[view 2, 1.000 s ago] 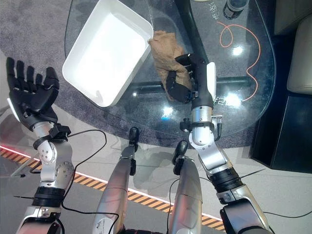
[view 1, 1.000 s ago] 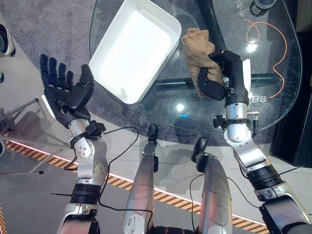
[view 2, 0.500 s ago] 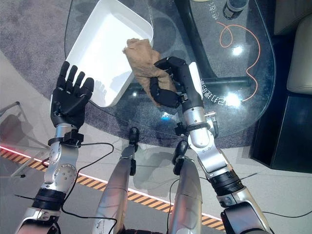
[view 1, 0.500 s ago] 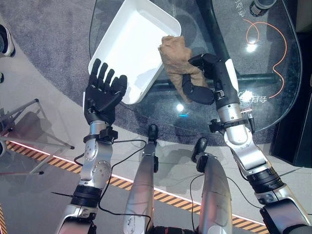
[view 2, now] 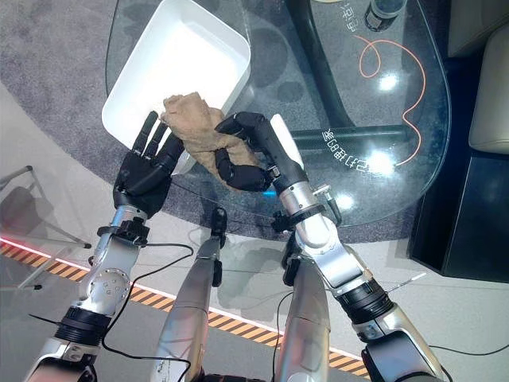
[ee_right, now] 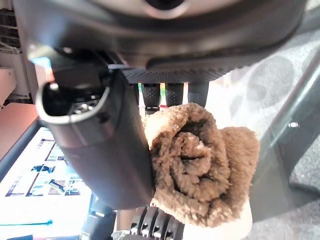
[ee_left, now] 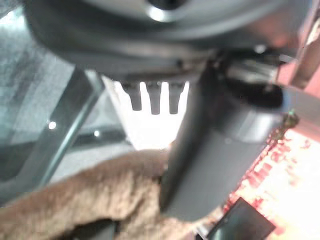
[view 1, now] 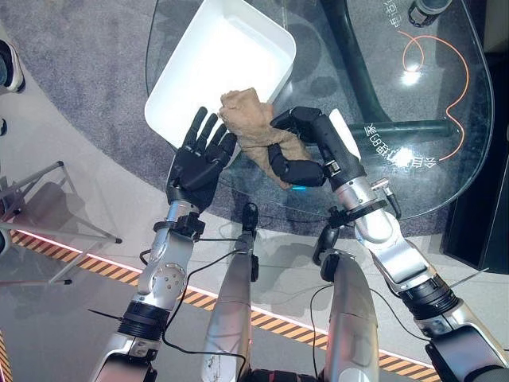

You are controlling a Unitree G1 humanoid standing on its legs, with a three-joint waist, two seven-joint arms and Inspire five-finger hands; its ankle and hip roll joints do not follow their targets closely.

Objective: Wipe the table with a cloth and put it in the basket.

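The brown cloth's loose end (view 1: 241, 106) sticks out thickly past my right gripper, so the brown cloth will stay bunched in one piece when I carry it over the basket.
A crumpled brown cloth (view 1: 253, 132) is held up above the glass table, at the white basket's near right corner. My right hand (view 1: 308, 148) is shut on the cloth, with fingers and thumb curled round its lower part; the right wrist view shows the bunched cloth (ee_right: 200, 160) against the thumb (ee_right: 100, 145). My left hand (view 1: 202, 157) stands open beside it, palm up and fingers straight, the fingertips touching the cloth's left side. The left wrist view shows the cloth (ee_left: 85, 205) close to the thumb (ee_left: 215, 150).
The glass table (view 1: 382, 87) has a dark base under it. An orange cable (view 1: 433, 72) loops at the far right and a dark bottle (view 1: 429, 9) stands behind it. A tripod leg (view 1: 48, 179) and striped tape (view 1: 87, 263) are on the floor to the left.
My right hand has carried the cloth left and nearer, to the basket's near corner. My left hand has swung in from the left and now touches the cloth.
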